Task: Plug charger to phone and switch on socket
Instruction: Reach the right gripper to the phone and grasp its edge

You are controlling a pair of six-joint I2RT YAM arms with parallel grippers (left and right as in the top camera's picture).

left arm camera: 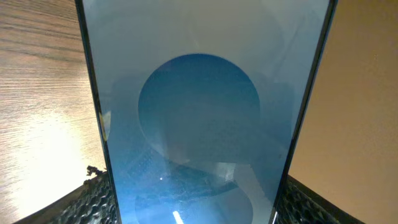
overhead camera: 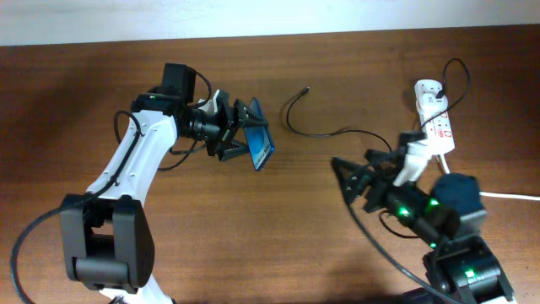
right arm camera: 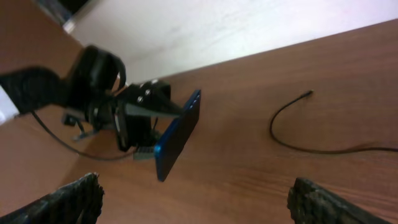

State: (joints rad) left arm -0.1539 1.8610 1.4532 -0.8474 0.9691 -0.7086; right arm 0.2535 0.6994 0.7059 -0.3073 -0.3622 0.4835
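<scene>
My right gripper should continue, because the phone's near end (overhead camera: 261, 158) is clear of my left gripper and edge-on to the open fingers. My right gripper should move on toward it (right arm camera: 163, 163) and close there.
My left gripper (overhead camera: 239, 131) is shut on the phone (overhead camera: 261, 145) and holds it tilted above the table, its blue screen filling the left wrist view (left arm camera: 199, 106). The phone also shows edge-on in the right wrist view (right arm camera: 177, 134). The charger, a thin black cable (overhead camera: 294, 125), lies on the table with its connector tip (overhead camera: 307, 88) free to the right of the phone; it also shows in the right wrist view (right arm camera: 280, 138). The cable runs to the white socket strip (overhead camera: 436, 118) at the far right. My right gripper (overhead camera: 354, 176) is open and empty, between the phone and the socket.
A thicker white cable (overhead camera: 506, 195) leaves the socket toward the right edge. The wooden table (overhead camera: 278, 236) ends at a pale wall along the back. My left arm (overhead camera: 139, 160) spans the left side.
</scene>
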